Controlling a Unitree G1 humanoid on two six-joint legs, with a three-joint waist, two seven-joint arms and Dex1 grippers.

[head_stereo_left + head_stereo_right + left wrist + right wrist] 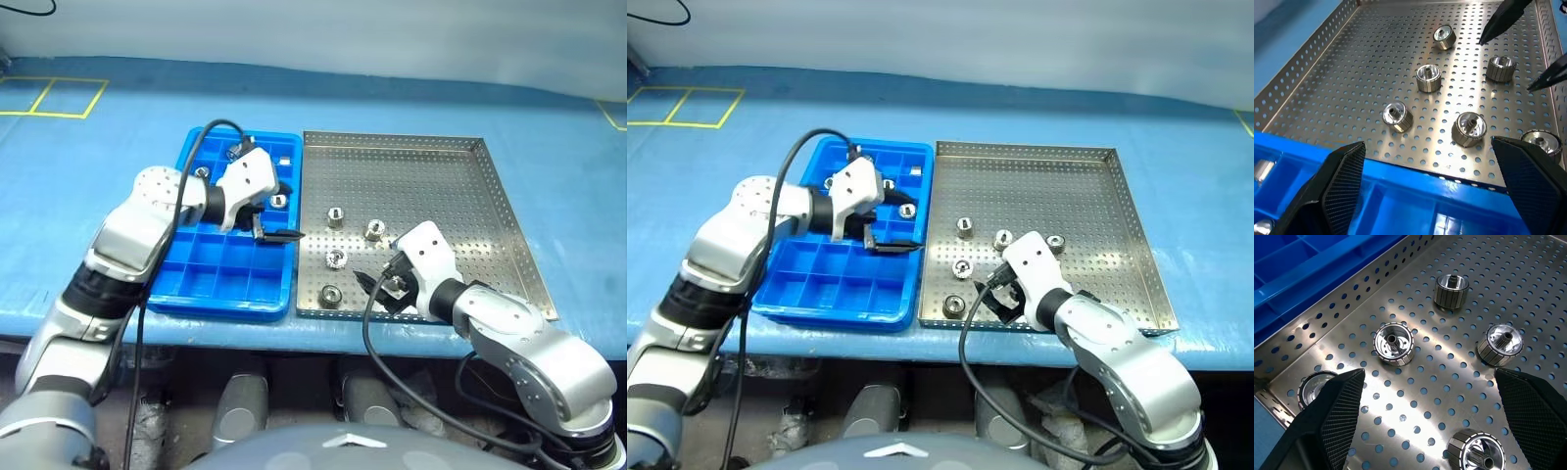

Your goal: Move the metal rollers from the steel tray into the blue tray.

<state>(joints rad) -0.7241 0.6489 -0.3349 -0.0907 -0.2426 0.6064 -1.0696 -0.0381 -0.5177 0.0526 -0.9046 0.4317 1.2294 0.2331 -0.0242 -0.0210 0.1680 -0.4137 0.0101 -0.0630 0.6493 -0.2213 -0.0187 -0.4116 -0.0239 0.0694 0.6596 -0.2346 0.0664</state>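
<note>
The far metal roller (pixel 335 216) beside the blue tray lies clear of its neighbours, so the robot's left gripper should go on reaching with its fingers open until they straddle its sides (pixel 335 221).
The steel tray (pixel 460 196) lies on the right, with several metal rollers (pixel 335 216) standing on its perforated floor near its front left corner. The blue tray (pixel 211 279) lies against its left side, and several rollers (pixel 278 201) rest in its far compartments. My left gripper (pixel 269 225) hangs open and empty over the blue tray's right side, pointing toward the steel tray. My right gripper (pixel 377 289) is open and empty above the steel tray's front left part. In the right wrist view, rollers (pixel 1394 342) stand just ahead of its fingers (pixel 1342 411).
Both trays sit on a blue table top (pixel 98 196) near its front edge. Yellow tape lines (pixel 59 98) mark the far left. Black cables (pixel 211 127) run along both arms. The steel tray's right half holds one roller.
</note>
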